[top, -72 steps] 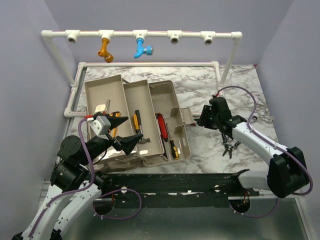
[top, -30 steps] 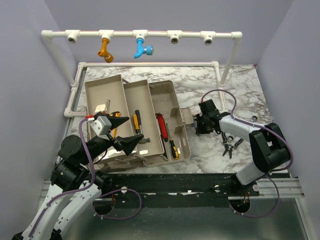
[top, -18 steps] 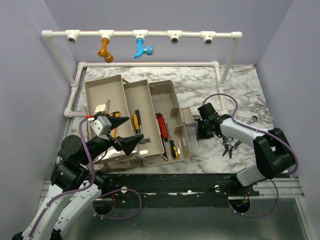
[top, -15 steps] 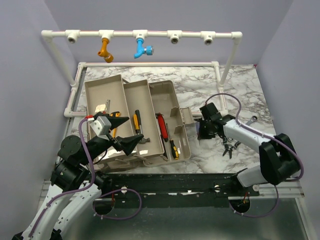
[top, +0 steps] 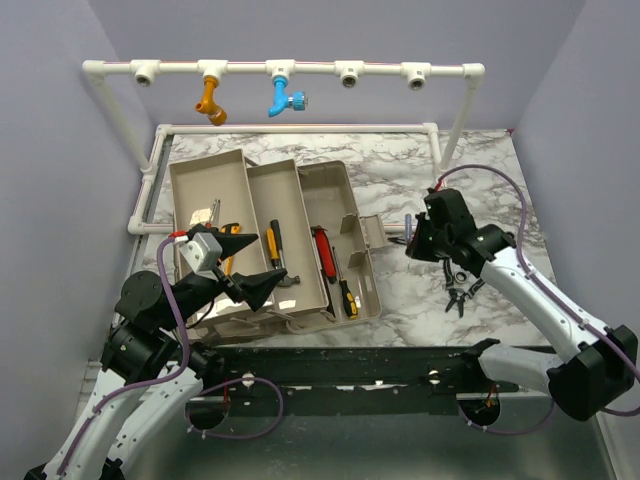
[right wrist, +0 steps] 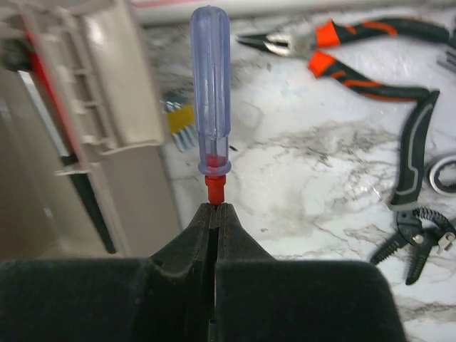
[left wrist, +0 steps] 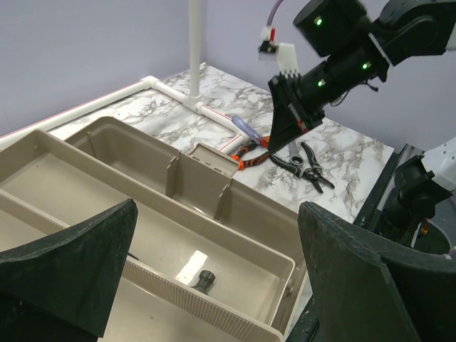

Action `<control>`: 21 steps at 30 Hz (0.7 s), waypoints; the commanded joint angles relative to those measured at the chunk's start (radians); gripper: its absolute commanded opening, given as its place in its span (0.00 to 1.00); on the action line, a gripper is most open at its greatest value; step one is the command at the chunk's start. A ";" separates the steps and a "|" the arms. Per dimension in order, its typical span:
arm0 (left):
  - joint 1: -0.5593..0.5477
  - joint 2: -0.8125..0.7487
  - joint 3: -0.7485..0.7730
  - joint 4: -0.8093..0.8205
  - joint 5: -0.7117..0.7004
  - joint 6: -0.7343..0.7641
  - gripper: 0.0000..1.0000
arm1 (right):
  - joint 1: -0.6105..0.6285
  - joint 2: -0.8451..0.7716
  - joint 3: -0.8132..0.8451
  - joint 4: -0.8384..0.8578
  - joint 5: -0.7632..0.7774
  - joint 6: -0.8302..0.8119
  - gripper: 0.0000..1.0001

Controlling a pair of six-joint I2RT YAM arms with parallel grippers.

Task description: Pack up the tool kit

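The screwdriver's blue handle (top: 408,226) is parallel to the free part of the middle tray (top: 291,238) next to the yellow-handled tool, so the robot's right gripper should keep going to the middle tray and let go there.
The tool kit box (top: 215,185) lies open, its beige trays (left wrist: 235,239) spread out; its lid and pink handle do not show. Yellow-handled (top: 272,243), red-handled (top: 324,252) and yellow-black (top: 347,297) tools lie in the trays. My right gripper (top: 412,246) is shut on the red shaft of a small screwdriver with a clear blue handle (right wrist: 210,107), held above the marble just right of the box; the gripper (right wrist: 214,208) grips it just below the handle. My left gripper (top: 250,266) is wide open and empty above the near trays (left wrist: 214,285).
Orange-and-black pliers (right wrist: 356,50) and black cutters (right wrist: 413,242) lie on the marble right of the box, also in the top view (top: 460,292). A white pipe frame (top: 280,70) with orange and blue fittings stands at the back. A small wrench (top: 507,238) lies far right.
My right gripper was low at the table beside the box; it has risen and shifted right with the screwdriver in it. The left arm has not moved.
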 commanded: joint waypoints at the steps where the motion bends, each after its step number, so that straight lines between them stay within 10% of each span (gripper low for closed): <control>1: 0.004 -0.007 0.000 0.013 0.010 0.009 0.98 | 0.008 -0.062 0.103 -0.015 -0.092 -0.021 0.01; 7: 0.004 -0.004 0.002 0.005 -0.006 0.012 0.98 | 0.042 -0.030 0.206 0.068 -0.308 0.008 0.01; 21: 0.005 -0.015 0.003 -0.011 -0.037 0.020 0.98 | 0.471 0.329 0.496 0.184 -0.119 0.107 0.01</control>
